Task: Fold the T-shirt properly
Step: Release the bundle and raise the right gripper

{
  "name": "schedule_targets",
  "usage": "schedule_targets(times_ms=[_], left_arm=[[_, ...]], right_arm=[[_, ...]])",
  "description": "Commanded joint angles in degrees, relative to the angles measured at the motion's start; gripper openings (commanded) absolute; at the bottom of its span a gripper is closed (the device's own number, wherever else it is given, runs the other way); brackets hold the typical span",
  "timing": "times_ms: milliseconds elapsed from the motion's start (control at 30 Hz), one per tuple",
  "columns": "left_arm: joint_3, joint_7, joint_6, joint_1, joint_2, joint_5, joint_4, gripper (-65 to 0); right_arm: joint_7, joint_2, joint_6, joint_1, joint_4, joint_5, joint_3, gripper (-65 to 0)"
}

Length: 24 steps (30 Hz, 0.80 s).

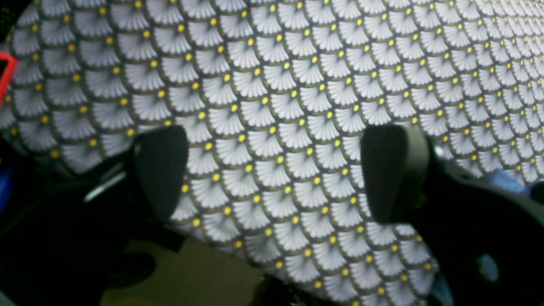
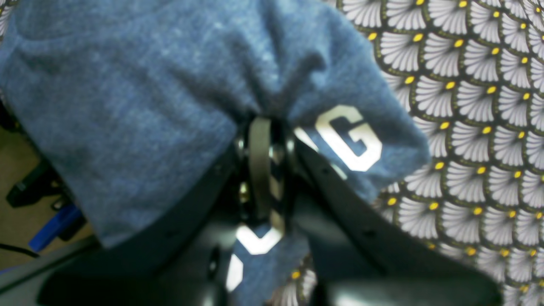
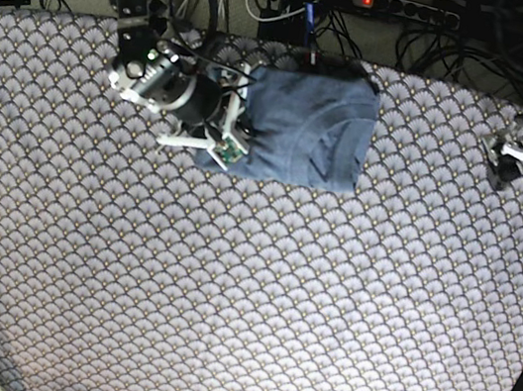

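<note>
The slate-blue T-shirt (image 3: pixel 299 124) should swing around as one packet and stay folded when the robot turns it, because its near edge (image 3: pixel 289 181) is straight and tucked in.
The slate-blue T-shirt (image 3: pixel 308 128) lies folded into a rough rectangle at the back middle of the table. My right gripper (image 3: pixel 240 117) is at the shirt's left edge. In the right wrist view, this gripper (image 2: pixel 265 127) is shut on a bunched fold of the T-shirt (image 2: pixel 127 97). A white letter "G" (image 2: pixel 348 138) shows beside the jaws. My left gripper (image 3: pixel 504 164) hangs at the far right, apart from the shirt. In the left wrist view, it (image 1: pixel 272 174) is open and empty over the patterned cover, and a little of the shirt shows at the right.
The grey fan-scale table cover (image 3: pixel 243 303) spans the table. Cables and a power strip (image 3: pixel 403 9) lie behind the back edge. The cover's edge and the floor (image 1: pixel 187 276) show below the left gripper. A red object (image 1: pixel 6 72) sits at that view's left border.
</note>
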Motion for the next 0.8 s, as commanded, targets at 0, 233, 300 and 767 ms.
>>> schedule_targets(times_ms=[0, 233, 300, 767], left_arm=[[-0.4, -1.0, -0.2, 0.7, -0.8, -0.1, 1.1, -1.7], [-0.2, -1.0, -0.3, 1.5, 0.2, -0.2, 1.2, -1.6], [0.8, -1.0, -2.8, 2.2, 0.6, -0.2, 1.2, -1.9], [12.6, -1.0, -17.6, 2.8, 4.3, 0.1, -2.3, -52.7]], right_arm=[[0.0, 0.4, 0.0, 0.3, 2.9, 0.2, 0.0, -62.5], [-5.8, 1.5, 0.0, -2.3, 16.5, 0.2, 0.1, -62.5], [-5.6, 1.7, 0.0, -3.5, 16.5, 0.2, 0.2, -62.5], [-2.0, 4.7, 0.0, -6.1, 15.8, 0.2, 16.8, -62.5]])
